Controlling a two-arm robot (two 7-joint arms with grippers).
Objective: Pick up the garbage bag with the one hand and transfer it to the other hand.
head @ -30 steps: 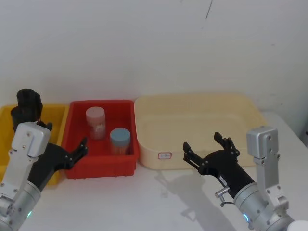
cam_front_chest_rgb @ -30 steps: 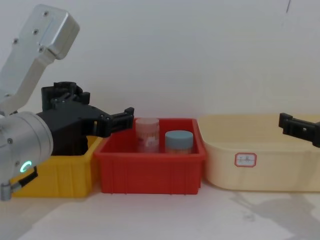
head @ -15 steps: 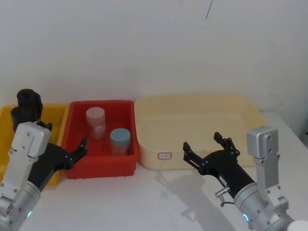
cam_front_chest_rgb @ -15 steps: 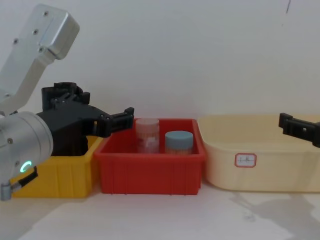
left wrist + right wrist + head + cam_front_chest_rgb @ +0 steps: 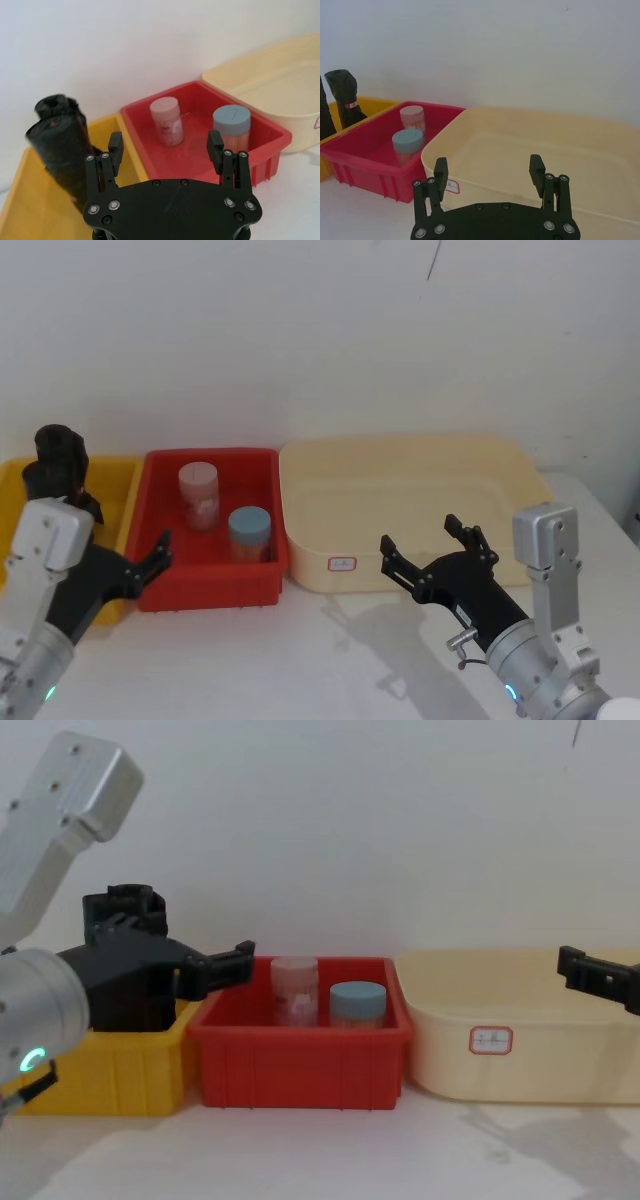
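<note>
My gripper will lift the garbage bag [image 5: 64, 152] free by itself and leave the lumpier roll standing, because their round tops [image 5: 56, 112] look separate.
The garbage bag [image 5: 45, 482] [image 5: 60, 155] is a wrinkled black roll leaning in the yellow bin [image 5: 112, 480] at the far left. Just behind it stands a lumpier black roll [image 5: 60, 443] [image 5: 342, 95] with a small red mark. My left gripper [image 5: 128, 530] [image 5: 165, 139], on the green-ringed arm, hovers open over the yellow bin's front right corner; it is close to the bag and holds nothing. My right gripper [image 5: 420, 535] [image 5: 488, 164], on the blue-ringed arm, hangs open and empty before the cream tub [image 5: 500, 455].
A red bin [image 5: 262, 585] between the yellow bin and the cream tub holds a pink-lidded jar [image 5: 198, 495] and a blue-lidded jar [image 5: 249, 532]. The tub carries a small label [image 5: 342, 563]. White table surface [image 5: 300, 660] stretches in front; a wall stands close behind.
My left gripper has drawn back a little to the left, away from the red bin and toward the yellow one. The right arm and the rolls have not moved.
</note>
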